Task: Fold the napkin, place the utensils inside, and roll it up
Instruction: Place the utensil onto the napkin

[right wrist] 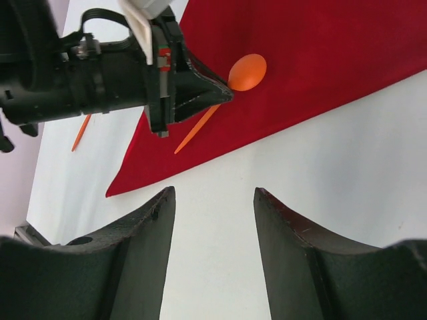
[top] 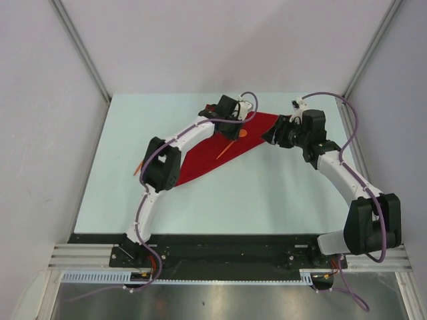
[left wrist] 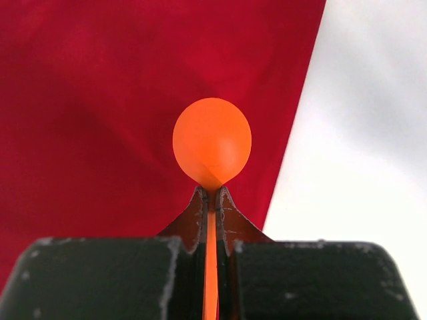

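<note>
The orange spoon's bowl [top: 243, 133] and handle are both inside the red napkin's edges, so my left gripper should keep going down until the spoon lies on the cloth [top: 230, 145], and then let go.
The red napkin [top: 200, 163] lies folded into a long triangle on the table; it fills the left and middle of the left wrist view [left wrist: 100, 100], with bare table at the right. My left gripper [top: 238, 125] [left wrist: 212, 191] is shut on the neck of an orange spoon [left wrist: 212, 141] [right wrist: 247, 71], just behind its round bowl, over the napkin's right half. The spoon's handle slants down-left over the cloth [top: 223, 150]. A second orange utensil [top: 138, 167] [right wrist: 81, 131] rests on the bare table left of the napkin. My right gripper [top: 270, 133] [right wrist: 212, 197] hovers open and holds nothing, over bare table beside the napkin's right tip.
The pale table [top: 267, 193] is walled by grey panels at the left, back and right. The left arm's elbow [top: 162, 167] overlaps the napkin's lower-left corner. The arm bases sit on the black rail [top: 227, 250] at the near edge.
</note>
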